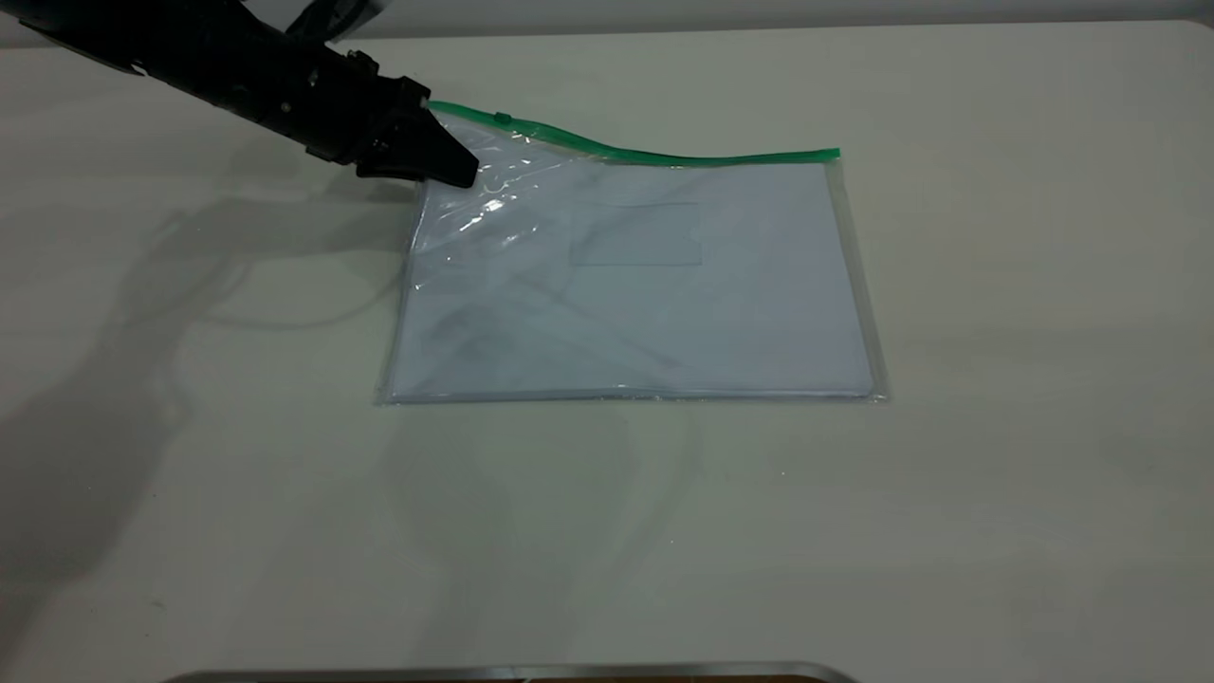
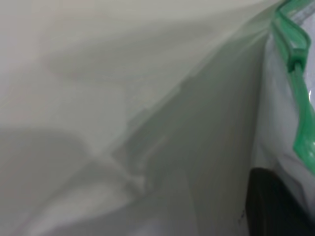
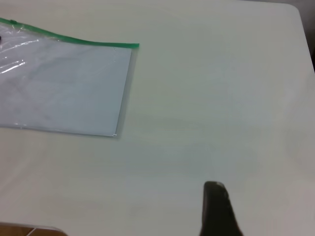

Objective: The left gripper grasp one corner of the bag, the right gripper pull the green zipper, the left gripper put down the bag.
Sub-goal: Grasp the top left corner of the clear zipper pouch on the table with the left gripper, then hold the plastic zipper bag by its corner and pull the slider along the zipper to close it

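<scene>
Next, my left gripper pulls the held corner [image 1: 437,108] across and turns the zipper toward my right gripper, because the green zipper's slider [image 1: 502,118] is a long way from my right gripper.
The bag [image 1: 645,294] is a clear pouch with white paper inside and lies flat on the table, except for its far left corner. My left gripper [image 1: 453,163] is shut on that corner and holds it a little above the table, so the plastic there wrinkles. The green zipper [image 1: 664,156] runs along the far long edge, with its slider tab [image 1: 503,119] close to the held corner. The left wrist view shows the zipper [image 2: 300,98] and the slider [image 2: 297,59] close up. My right gripper [image 3: 215,204] is out of the exterior view, above bare table well to the right of the bag [image 3: 64,88].
The pale table [image 1: 996,379] reaches all round the bag. A metal rim [image 1: 512,672] lies along the near edge. The table's far edge [image 1: 759,28] is behind the bag, and its rounded corner [image 3: 298,10] shows in the right wrist view.
</scene>
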You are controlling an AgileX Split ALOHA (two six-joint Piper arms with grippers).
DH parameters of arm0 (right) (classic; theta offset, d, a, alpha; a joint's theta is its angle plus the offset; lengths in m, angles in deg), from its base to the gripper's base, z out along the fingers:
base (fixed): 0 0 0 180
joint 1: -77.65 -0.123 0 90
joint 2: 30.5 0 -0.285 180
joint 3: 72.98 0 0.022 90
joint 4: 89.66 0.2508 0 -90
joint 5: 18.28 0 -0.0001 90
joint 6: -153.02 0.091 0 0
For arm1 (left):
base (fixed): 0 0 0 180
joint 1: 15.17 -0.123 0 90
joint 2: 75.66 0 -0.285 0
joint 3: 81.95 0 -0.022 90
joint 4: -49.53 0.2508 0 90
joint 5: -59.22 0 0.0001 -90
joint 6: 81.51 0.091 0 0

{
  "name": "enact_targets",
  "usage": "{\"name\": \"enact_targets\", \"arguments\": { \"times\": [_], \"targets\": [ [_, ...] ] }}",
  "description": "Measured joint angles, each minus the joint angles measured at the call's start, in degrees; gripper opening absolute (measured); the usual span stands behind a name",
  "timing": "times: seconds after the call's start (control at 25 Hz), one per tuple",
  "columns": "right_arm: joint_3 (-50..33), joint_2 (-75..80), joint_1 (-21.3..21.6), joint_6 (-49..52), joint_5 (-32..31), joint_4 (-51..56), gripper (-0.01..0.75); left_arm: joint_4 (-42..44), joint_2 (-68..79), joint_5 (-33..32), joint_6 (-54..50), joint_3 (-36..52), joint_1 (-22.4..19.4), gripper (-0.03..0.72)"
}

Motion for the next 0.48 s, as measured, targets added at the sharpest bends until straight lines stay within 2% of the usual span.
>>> {"name": "enact_targets", "arguments": {
  "times": [0.24,0.48],
  "targets": [
    [3.82,9.61,0.0,-0.73,1.11,0.0,0.503,0.3,-0.19,-3.63,8.76,-1.56,0.0,0.053],
    [6.82,28.0,0.0,-4.36,11.6,0.08,0.503,3.27,-2.81,-14.64,19.0,-8.32,0.19,0.053]
  ]
}}
